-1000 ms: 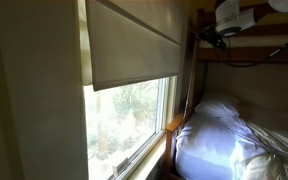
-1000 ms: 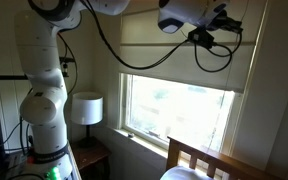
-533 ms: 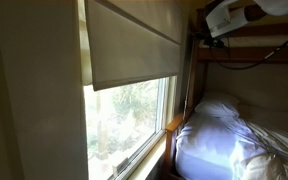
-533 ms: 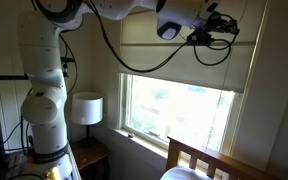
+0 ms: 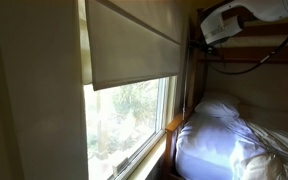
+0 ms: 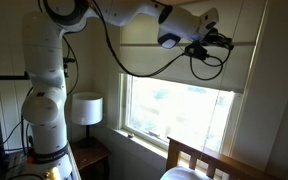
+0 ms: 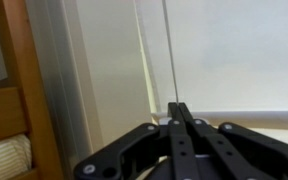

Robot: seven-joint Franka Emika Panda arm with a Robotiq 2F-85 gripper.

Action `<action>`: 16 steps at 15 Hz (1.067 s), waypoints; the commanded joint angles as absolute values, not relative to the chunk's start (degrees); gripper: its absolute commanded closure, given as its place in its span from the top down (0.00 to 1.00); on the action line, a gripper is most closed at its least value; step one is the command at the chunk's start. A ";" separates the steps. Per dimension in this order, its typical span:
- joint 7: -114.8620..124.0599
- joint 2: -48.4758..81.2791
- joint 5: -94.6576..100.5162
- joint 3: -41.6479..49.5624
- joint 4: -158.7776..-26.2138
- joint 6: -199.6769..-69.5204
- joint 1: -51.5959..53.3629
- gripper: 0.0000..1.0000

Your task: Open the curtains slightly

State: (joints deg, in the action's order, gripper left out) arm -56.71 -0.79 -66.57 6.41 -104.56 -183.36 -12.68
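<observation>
I should keep pulling the thin cord (image 7: 170, 50) down until I get near the shade's bottom hem (image 6: 209, 87) and then let go, because the cord runs straight up from my gripper's closed fingers.
The curtains are one wide beige shade (image 5: 134, 50) that covers the upper half of the window; the shade also shows in an exterior view (image 6: 184, 65) and fills the upper right part of the wrist view (image 7: 234, 50). Its straight bottom hem hangs about halfway down the glass. My gripper (image 6: 227, 40) is high up in front of the shade's right part. In the wrist view the black fingers (image 7: 176, 105) are pressed together, and a thin cord (image 7: 166, 50) runs straight up from their tips. In an exterior view only the white wrist (image 5: 224, 20) shows, by the bunk post.
A bed with white bedding (image 5: 224, 135) lies beside the window, with a wooden bunk frame (image 5: 189, 90) and headboard (image 6: 199, 160). A white lamp (image 6: 84, 108) stands on a nightstand by my arm's base. A wooden post (image 7: 24, 80) stands close to the gripper.
My wrist has moved closer to the shade and slightly lower. The shade's hem has not visibly moved.
</observation>
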 commanded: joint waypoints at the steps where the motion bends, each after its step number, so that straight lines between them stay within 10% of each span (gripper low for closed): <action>1: -56.68 1.22 -71.74 5.10 -109.41 -185.47 -11.32 0.00; 16: -54.66 -3.87 -77.15 3.84 -119.86 -186.56 -10.10 0.00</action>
State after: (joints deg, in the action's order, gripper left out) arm -55.09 -2.31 -73.87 3.83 -111.13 -188.24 -10.29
